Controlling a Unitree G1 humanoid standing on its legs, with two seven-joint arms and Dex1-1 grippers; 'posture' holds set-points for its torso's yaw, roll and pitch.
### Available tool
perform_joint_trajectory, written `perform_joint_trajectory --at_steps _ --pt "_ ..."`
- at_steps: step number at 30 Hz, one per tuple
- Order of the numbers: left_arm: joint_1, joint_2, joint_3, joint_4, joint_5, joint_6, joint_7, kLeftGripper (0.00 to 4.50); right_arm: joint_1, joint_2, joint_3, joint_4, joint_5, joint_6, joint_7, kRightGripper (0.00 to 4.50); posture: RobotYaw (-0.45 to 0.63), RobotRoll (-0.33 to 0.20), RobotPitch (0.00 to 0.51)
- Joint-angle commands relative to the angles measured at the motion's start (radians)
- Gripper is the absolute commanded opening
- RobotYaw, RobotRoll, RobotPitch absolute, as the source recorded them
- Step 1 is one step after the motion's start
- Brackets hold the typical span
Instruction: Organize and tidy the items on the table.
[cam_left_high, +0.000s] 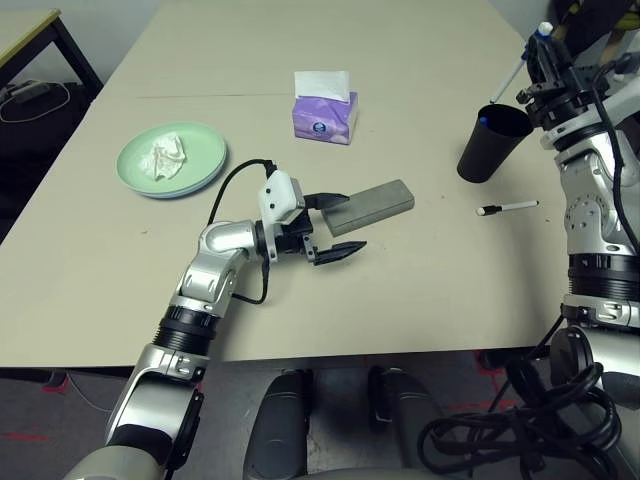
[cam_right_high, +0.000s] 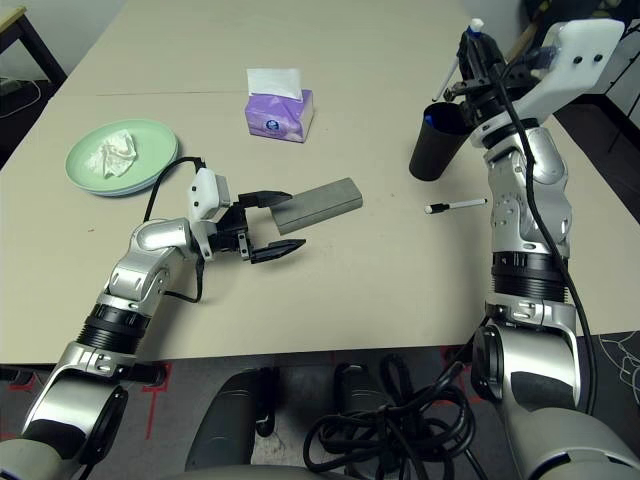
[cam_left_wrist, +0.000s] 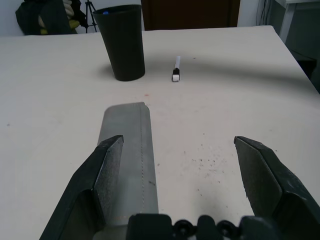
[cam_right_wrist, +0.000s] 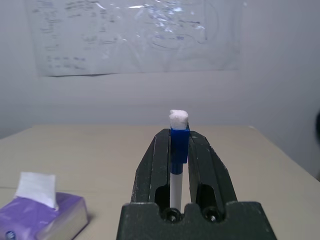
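The blue-white pen (cam_left_high: 506, 84) points down to the black cup's opening (cam_left_high: 505, 120), so my right gripper should keep moving the pen down until its lower end is inside, then let go.
A grey glasses case (cam_left_high: 375, 205) lies at the middle of the table (cam_left_high: 430, 280). My left gripper (cam_left_high: 335, 226) is open at its near end, one finger (cam_left_wrist: 102, 175) over the case (cam_left_wrist: 127, 145), the other beside it on bare tabletop. At the far right my right gripper (cam_right_high: 480, 60) is shut on a blue-white pen (cam_right_wrist: 178, 145), held upright above the black cup (cam_left_high: 492, 142). A blue tip shows inside the cup's rim. A white pen with a black cap (cam_left_high: 508, 208) lies in front of the cup. To the left, crumpled tissue (cam_left_high: 165, 157) rests on a pale green plate (cam_left_high: 210, 150).
A purple tissue box (cam_left_high: 325, 115) stands behind the case, toward the table's far side. A smaller yellow-edged desk (cam_left_high: 30, 30) sits off the far left corner. Black cables (cam_left_high: 520, 420) hang below the near edge on the right.
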Motion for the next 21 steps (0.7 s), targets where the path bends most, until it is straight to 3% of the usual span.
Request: perform_joint_trajectory --at_steps 1,16,21 --pt "-0.030 0.003 0.012 0.013 -0.003 0.008 0.011 4.50 -0.011 -0.023 -0.009 0.010 -0.026 0.084 -0.058 0.33 0.01 0.000 0.116" --pt "-0.073 -0.007 0.044 0.048 -0.019 0.040 0.040 4.50 -0.001 -0.033 0.010 -0.005 -0.034 0.211 -0.088 0.33 0.01 0.000 0.115" --pt "-0.066 -0.004 0.052 0.043 -0.017 0.050 0.047 4.50 0.000 -0.032 0.019 -0.006 -0.036 0.224 -0.081 2.05 0.01 0.000 0.122"
